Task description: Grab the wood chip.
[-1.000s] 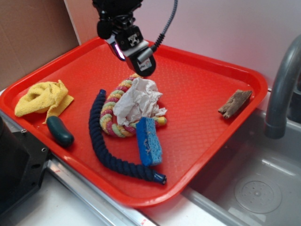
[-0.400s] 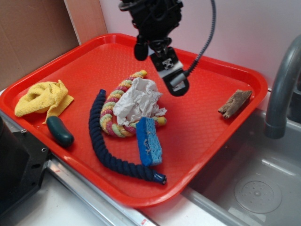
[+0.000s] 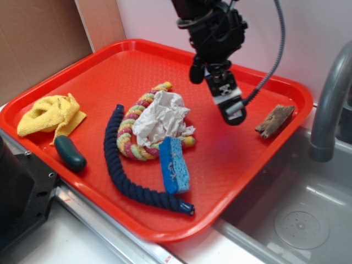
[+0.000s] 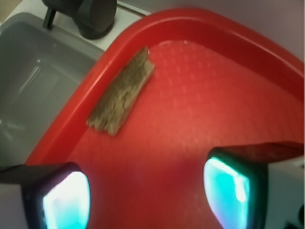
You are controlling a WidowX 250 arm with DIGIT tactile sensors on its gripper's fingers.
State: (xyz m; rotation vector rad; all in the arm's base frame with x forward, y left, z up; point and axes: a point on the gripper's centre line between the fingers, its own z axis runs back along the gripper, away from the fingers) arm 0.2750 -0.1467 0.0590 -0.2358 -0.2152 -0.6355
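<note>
The wood chip is lying against the tray's rim, past my gripper's open fingers. My gripper should move toward the tray's rim and put its fingers on both sides of the wood chip before it closes.
The wood chip is a small rough brown slab lying at the right edge of the red tray, against its rim. In the wrist view the wood chip lies ahead and left of centre, along the tray's raised rim. My gripper hovers above the tray, a short way left of the chip and not touching it. The gripper is open, with only bare red tray between its glowing fingertips.
On the tray lie crumpled white paper on a coloured rope ring, a blue sponge, a dark blue rope, a yellow cloth and a dark green piece. A sink and faucet stand right.
The gripper has travelled right across the tray, from above the rope ring and paper to just left of the wood chip. Nothing on the tray has moved.
</note>
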